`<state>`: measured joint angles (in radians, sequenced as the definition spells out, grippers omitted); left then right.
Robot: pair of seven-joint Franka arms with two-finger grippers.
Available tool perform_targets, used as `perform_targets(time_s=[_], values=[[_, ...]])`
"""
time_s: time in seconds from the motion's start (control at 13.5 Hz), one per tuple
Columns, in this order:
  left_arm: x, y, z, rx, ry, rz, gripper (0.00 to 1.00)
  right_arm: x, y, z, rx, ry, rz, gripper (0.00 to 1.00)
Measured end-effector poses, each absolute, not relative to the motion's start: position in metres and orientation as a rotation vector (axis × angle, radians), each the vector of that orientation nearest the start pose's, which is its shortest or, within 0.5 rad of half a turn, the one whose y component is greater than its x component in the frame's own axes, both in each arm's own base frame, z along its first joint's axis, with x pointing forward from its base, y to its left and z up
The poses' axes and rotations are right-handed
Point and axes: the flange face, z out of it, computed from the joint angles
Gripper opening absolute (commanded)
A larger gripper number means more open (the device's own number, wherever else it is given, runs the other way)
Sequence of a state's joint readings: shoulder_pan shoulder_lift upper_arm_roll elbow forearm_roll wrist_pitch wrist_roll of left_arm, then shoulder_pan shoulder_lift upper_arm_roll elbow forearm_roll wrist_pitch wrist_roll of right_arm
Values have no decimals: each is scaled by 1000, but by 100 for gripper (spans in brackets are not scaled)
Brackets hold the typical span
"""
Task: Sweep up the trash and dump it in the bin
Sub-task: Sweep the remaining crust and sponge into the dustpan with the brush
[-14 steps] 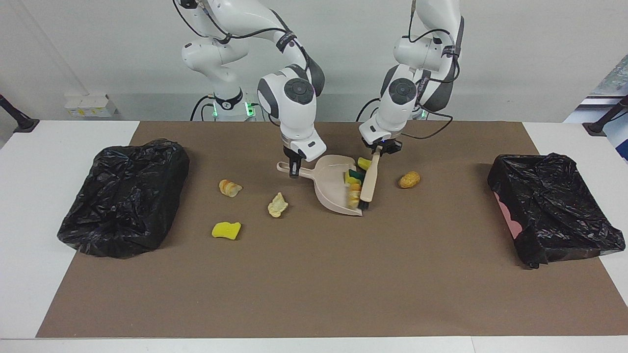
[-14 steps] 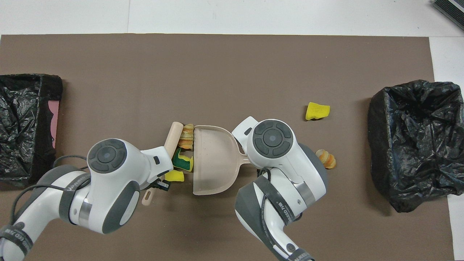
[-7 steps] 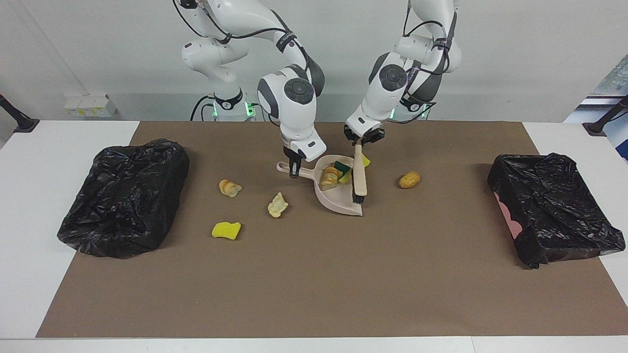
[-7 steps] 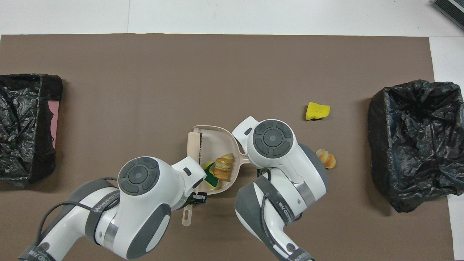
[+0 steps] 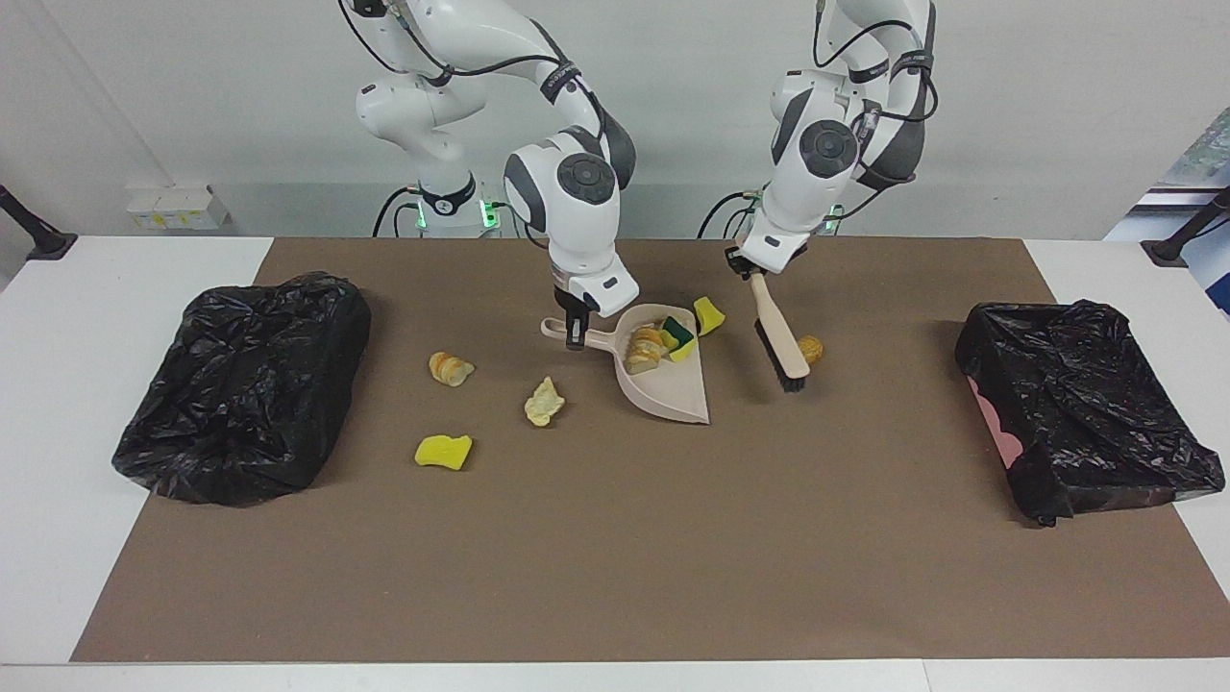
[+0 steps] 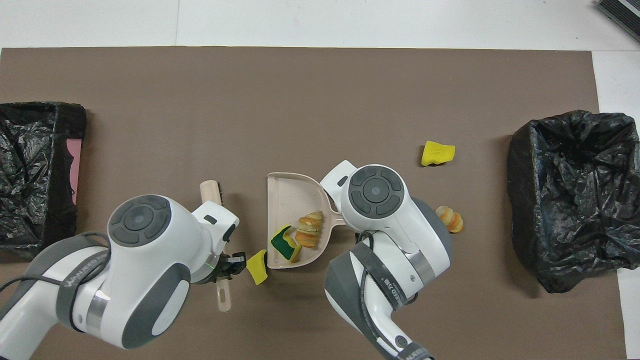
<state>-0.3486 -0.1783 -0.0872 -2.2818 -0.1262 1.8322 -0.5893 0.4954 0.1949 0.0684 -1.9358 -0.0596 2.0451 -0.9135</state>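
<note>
The tan bread chunk (image 5: 812,350) is on the far side of the brush from the dustpan, so next my left gripper moves the brush behind the chunk (image 5: 835,351) before it sweeps the chunk in.
My right gripper (image 5: 575,330) is shut on the handle of the beige dustpan (image 5: 670,386), which lies flat on the brown mat. A bread piece (image 5: 642,348) and a green-yellow sponge (image 5: 678,333) lie in the pan (image 6: 289,192). A yellow sponge scrap (image 5: 709,315) sits at the pan's edge. My left gripper (image 5: 752,272) is shut on the beige brush (image 5: 780,336), which hangs tilted, bristles down, partly covering a tan bread chunk (image 5: 812,348). More trash lies toward the right arm's end: a croissant piece (image 5: 449,368), a pale chip (image 5: 544,401) and a yellow sponge (image 5: 443,451).
Two bins lined with black bags stand on the table, one at the right arm's end (image 5: 240,384) and one at the left arm's end (image 5: 1086,404). The brown mat (image 5: 615,557) covers the table's middle.
The left gripper pushed the sponge and bread into the pan, then carried the brush out toward the left arm's end, next to the bread chunk. The dustpan and right gripper stayed put.
</note>
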Motion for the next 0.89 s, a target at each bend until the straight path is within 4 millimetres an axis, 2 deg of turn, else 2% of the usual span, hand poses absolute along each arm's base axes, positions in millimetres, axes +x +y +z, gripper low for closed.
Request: perform_targets(time_s=[0.22, 0.37, 0.44, 0.66, 0.89], values=[[416, -148, 396, -2993, -454, 449, 0, 501, 311, 379, -2306, -2163, 143, 0], [415, -123, 390, -2975, -529, 470, 0, 499, 314, 379, -2301, -2170, 143, 0], [411, -118, 386, -2965, -544, 485, 0, 497, 317, 379, -2294, -2182, 144, 0], [397, -121, 367, -2942, -551, 499, 0, 495, 321, 379, -2283, -2264, 166, 0], [384, -147, 359, -2951, -480, 495, 0, 494, 318, 378, -2235, -2332, 207, 0]])
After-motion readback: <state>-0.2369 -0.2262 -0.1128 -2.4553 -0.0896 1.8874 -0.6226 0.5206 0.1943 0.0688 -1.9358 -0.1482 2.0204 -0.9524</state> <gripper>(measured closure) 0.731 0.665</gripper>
